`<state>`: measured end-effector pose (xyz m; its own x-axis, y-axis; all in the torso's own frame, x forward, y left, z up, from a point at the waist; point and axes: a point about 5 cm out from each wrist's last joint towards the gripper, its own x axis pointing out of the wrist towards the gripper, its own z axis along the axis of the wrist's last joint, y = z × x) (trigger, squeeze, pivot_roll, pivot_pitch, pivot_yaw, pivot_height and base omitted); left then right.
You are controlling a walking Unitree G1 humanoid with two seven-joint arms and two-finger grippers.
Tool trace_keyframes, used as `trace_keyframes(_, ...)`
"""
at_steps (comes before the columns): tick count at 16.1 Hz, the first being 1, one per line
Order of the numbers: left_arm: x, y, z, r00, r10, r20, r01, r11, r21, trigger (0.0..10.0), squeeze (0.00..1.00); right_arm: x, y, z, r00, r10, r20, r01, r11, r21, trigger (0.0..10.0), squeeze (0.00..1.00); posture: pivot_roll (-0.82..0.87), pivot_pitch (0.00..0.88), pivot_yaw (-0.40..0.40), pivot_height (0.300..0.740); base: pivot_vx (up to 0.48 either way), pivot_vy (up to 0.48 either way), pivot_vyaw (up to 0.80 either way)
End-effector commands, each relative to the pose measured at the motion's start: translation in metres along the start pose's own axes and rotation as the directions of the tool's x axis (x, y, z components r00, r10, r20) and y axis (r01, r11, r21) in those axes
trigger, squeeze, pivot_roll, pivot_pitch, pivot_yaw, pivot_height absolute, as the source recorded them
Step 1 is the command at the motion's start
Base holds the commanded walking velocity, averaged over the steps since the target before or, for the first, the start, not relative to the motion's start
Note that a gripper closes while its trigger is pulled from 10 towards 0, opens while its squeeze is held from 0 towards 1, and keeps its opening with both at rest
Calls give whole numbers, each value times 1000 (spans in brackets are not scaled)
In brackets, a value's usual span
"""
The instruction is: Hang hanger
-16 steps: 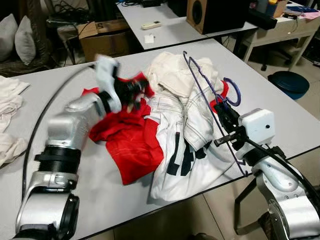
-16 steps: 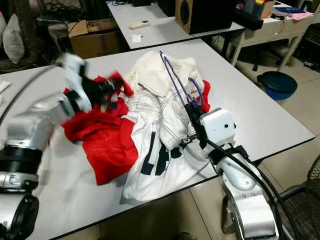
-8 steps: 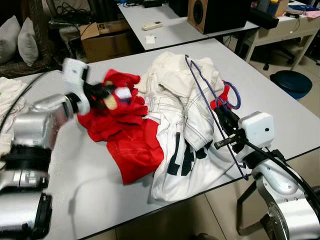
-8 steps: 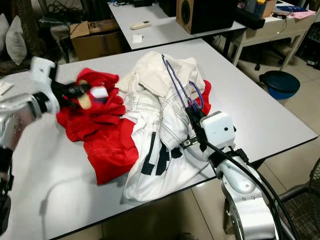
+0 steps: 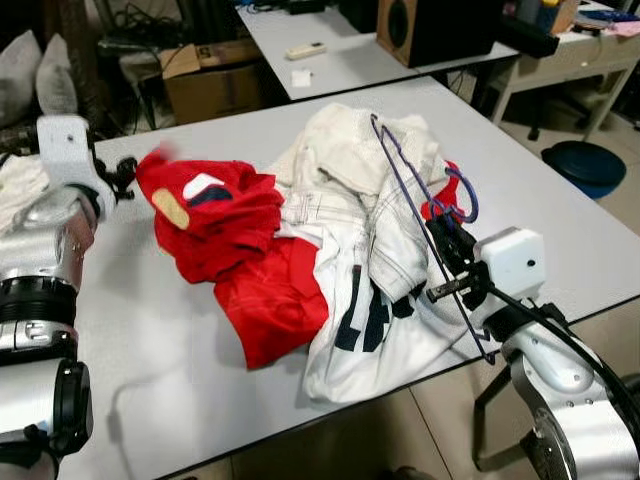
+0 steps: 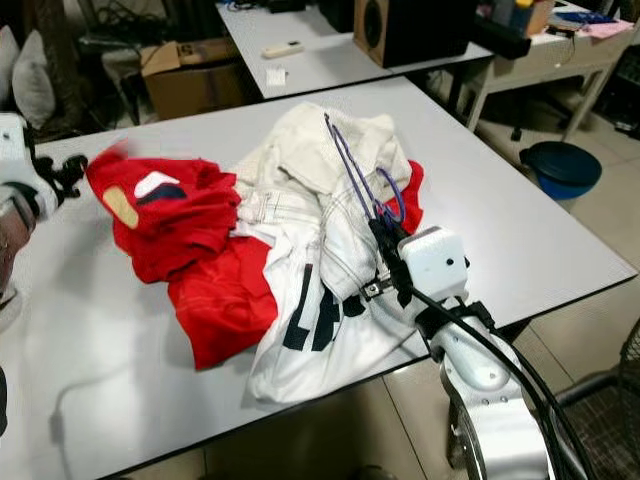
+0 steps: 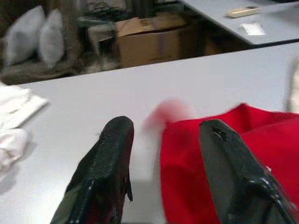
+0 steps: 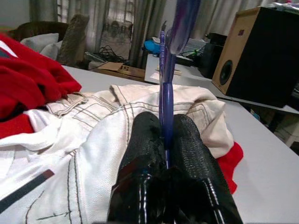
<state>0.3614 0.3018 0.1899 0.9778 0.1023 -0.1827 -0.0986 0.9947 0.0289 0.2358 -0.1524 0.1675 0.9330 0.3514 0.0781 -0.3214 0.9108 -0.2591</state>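
Note:
The crumpled edge of the red garment (image 5: 222, 220) lies over a smoother red piece (image 5: 272, 310), so the red garment will come off and that piece will stay behind when I lift.
A purple wire hanger (image 8: 166, 93) is held slanted above a heap of white clothes (image 5: 350, 200) in the middle of the grey table (image 5: 150, 330). My right gripper (image 5: 445, 238) is shut on the hanger's lower wire, near the hook, at the right of the heap. A red garment (image 5: 230, 230) lies spread to the left of the white clothes. My left gripper (image 5: 125, 175) hovers at the red garment's left edge. Its fingers (image 7: 112, 154) are open, with the red cloth just beyond the tips and nothing held.
The table's front edge runs close to my right arm. Behind stand a cardboard box (image 5: 215, 75), a second table (image 5: 330, 60) with a remote, and a black speaker (image 5: 440, 28). A blue bin (image 5: 585, 165) sits on the floor at right. White cloths (image 5: 20, 185) lie far left.
My left gripper swung left, dragging the red garment's upper part with it, then let go; the red cloth now lies spread wider to the left. The right gripper kept the hanger still.

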Motion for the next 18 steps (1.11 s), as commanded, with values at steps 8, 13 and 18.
trace_keyframes(8,-23,-41,25,784,-618,53,569,751,335,10000,0,-4,1,5,1000,-5,16,5,1000,-3,10000,0,13,0,98,740,0,0,0)
trace_keyframes(13,-29,-65,-28,733,-634,-246,654,558,510,10000,0,-4,4,5,1000,-4,18,4,1000,4,10000,0,10,0,108,740,0,0,0)
trace_keyframes(18,-27,-82,-28,735,-658,-166,633,577,517,10000,0,-3,5,5,1000,-6,21,6,1000,11,10000,0,18,0,106,740,0,0,0)
